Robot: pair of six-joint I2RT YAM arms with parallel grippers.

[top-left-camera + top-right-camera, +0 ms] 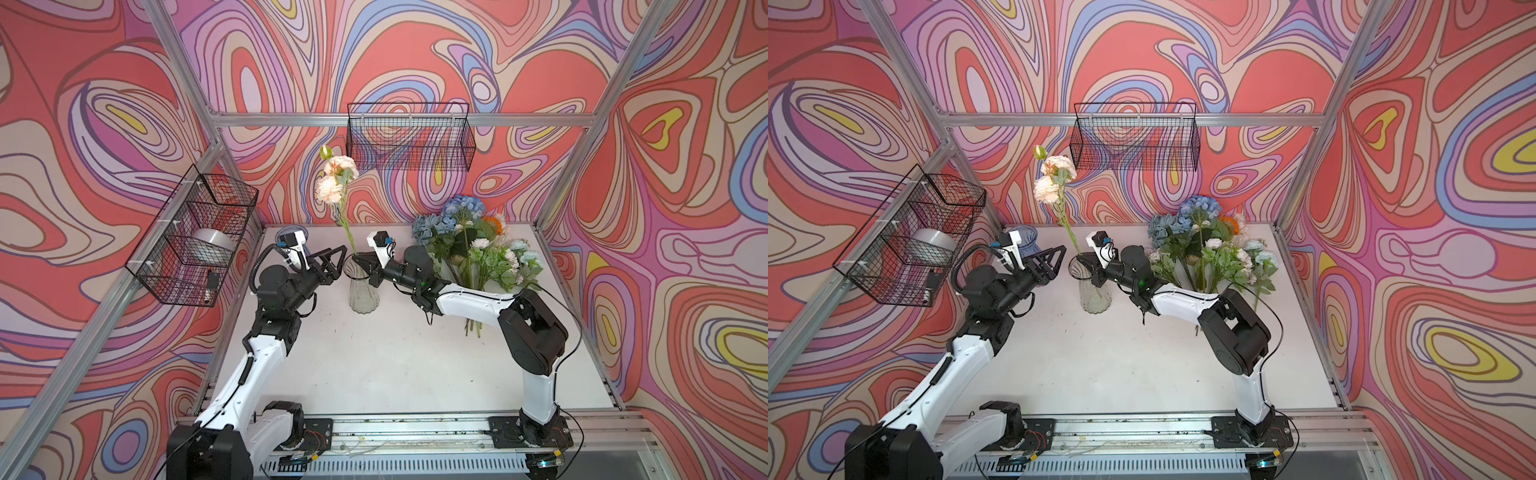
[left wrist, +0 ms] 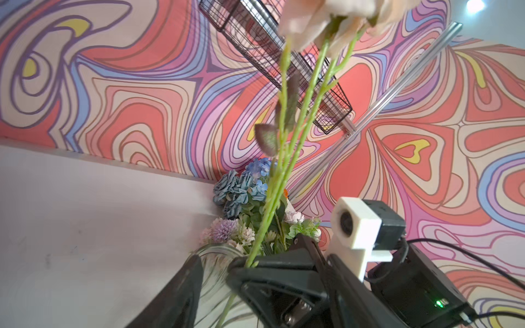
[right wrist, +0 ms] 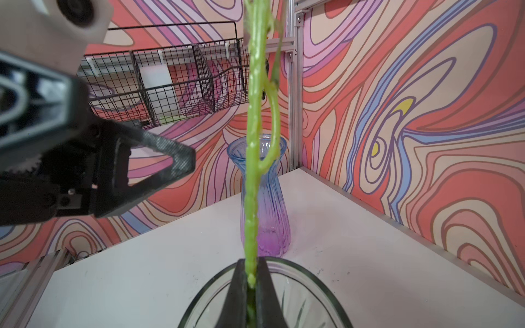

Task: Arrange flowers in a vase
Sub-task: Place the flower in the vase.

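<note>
My left gripper should take the stem before my right gripper goes to get a blue hydrangea (image 1: 464,209), because my right gripper is holding the leaning peach rose stem at the vase's rim (image 1: 352,243).
A clear ribbed glass vase (image 1: 365,291) stands mid-table. My right gripper (image 1: 358,258) hovers over its rim (image 3: 312,275), shut on the green stem (image 3: 251,170) of a peach rose spray (image 1: 332,183). The spray leans up and to the left, and its lower end (image 2: 227,306) dips into the vase. My left gripper (image 1: 341,261) is open just left of the rim, its fingers (image 3: 170,162) apart from the stem and holding nothing. The other flowers (image 1: 473,245) lie in a heap at the back right: blue hydrangeas, pale roses, lilac pompoms and an orange bloom.
A blue-to-purple glass vase (image 3: 264,204) stands at the back left corner behind my left wrist. A wire basket (image 1: 409,137) hangs on the back wall. Another basket (image 1: 195,237) on the left wall holds a silver roll (image 1: 212,245). My right arm (image 1: 469,303) crosses the flower stems.
</note>
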